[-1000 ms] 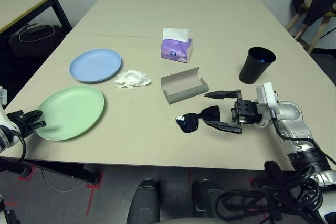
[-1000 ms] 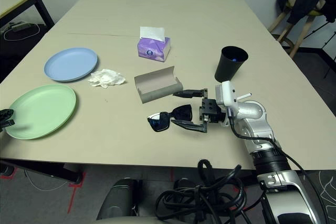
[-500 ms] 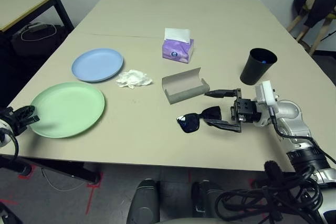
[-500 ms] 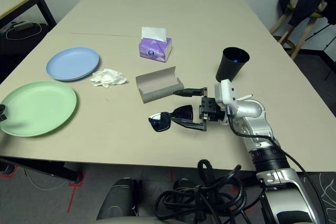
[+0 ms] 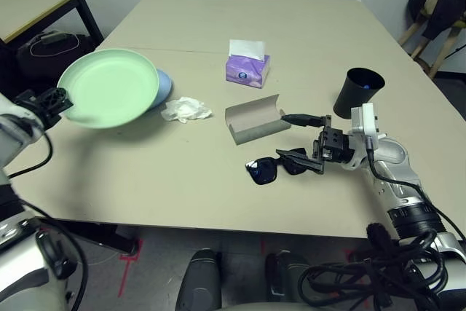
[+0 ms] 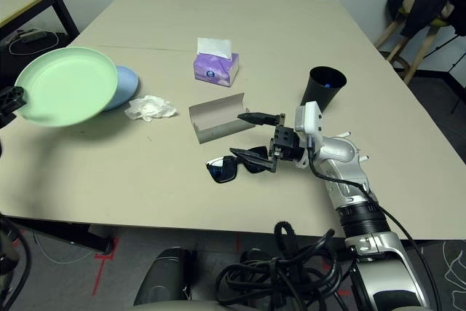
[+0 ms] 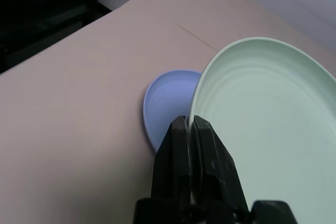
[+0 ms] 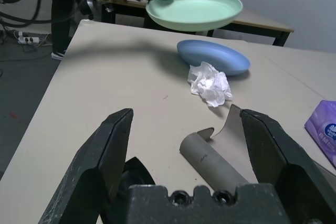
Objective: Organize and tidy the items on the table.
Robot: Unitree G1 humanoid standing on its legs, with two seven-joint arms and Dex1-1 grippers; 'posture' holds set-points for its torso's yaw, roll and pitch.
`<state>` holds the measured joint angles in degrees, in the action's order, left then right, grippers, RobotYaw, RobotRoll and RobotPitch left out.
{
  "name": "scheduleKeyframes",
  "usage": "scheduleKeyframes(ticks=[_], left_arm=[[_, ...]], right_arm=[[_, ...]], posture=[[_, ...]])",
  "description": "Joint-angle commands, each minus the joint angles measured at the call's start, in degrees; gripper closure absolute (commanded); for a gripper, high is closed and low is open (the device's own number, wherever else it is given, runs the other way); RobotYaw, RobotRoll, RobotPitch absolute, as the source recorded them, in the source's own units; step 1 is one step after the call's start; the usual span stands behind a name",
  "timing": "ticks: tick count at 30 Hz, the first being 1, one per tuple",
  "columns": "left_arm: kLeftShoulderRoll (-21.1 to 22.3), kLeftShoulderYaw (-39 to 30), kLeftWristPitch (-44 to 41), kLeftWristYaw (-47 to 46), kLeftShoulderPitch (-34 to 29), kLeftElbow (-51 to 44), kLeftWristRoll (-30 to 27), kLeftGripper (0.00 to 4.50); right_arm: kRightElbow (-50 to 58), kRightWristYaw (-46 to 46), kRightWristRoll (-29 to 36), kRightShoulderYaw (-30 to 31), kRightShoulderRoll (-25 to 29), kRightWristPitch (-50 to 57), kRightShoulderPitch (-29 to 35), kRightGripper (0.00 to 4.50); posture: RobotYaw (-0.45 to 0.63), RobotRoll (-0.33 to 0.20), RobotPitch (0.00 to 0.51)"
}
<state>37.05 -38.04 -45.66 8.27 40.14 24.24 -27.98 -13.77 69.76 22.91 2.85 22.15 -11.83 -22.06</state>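
The mint green plate (image 5: 109, 88) is face up above the empty pale blue plate (image 5: 164, 87). My left gripper should keep moving it over and down until it rests there, then let go.
My left gripper (image 5: 49, 100) is shut on the left rim of the mint green plate (image 5: 109, 95), holding it in the air, tilted, over the pale blue plate (image 5: 164, 84) on the table (image 5: 182, 172). The crumpled white tissue (image 5: 186, 110) lies beside the blue plate. In the middle sits the open grey glasses case (image 5: 253, 118), with the black sunglasses (image 5: 278, 167) in front of it. My right gripper (image 5: 303, 140) stands open just right of the sunglasses, its near finger at their arm. A black cup (image 5: 357, 91) stands behind it, a bit of blue showing inside.
A purple tissue box (image 5: 247, 65) stands behind the glasses case. A black-legged side table (image 5: 36, 1) with a dark bag under it is at the far left. Wooden stool legs (image 5: 429, 34) stand at the far right.
My left gripper has lifted the green plate off the table and carried it away from me, over the blue plate. My right gripper has edged left, closer to the sunglasses.
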Motion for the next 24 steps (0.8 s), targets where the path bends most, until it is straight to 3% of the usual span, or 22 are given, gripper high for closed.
scheduleKeyframes(ticks=[1, 7, 12, 24], left_arm=[[-3.9, 1.5, 9.4, -6.7, 5.3, 8.2, 3.3, 4.45], [-5.8, 3.9, 22.8, -14.5, 12.6, 23.8, 7.6, 4.45], [-5.9, 5.4, 28.7, -16.4, 15.5, 32.0, 9.1, 4.45], [-6.4, 6.2, 32.9, -19.8, 16.2, 37.5, 9.2, 4.45]], right_arm=[[1.3, -1.4, -0.3, -0.3, -0.3, -0.4, 1.1, 0.0], [2.3, -3.5, -0.4, -0.8, -0.4, -0.4, 2.0, 0.0], [2.6, -11.9, -2.7, -2.2, -0.6, 2.0, 1.8, 0.0], [5.4, -14.6, -2.5, -1.3, -0.5, 5.8, 2.0, 0.0]], posture=[[0.16, 0.0, 0.047], [0.14, 0.0, 0.049], [0.12, 0.0, 0.05], [0.13, 0.0, 0.05]])
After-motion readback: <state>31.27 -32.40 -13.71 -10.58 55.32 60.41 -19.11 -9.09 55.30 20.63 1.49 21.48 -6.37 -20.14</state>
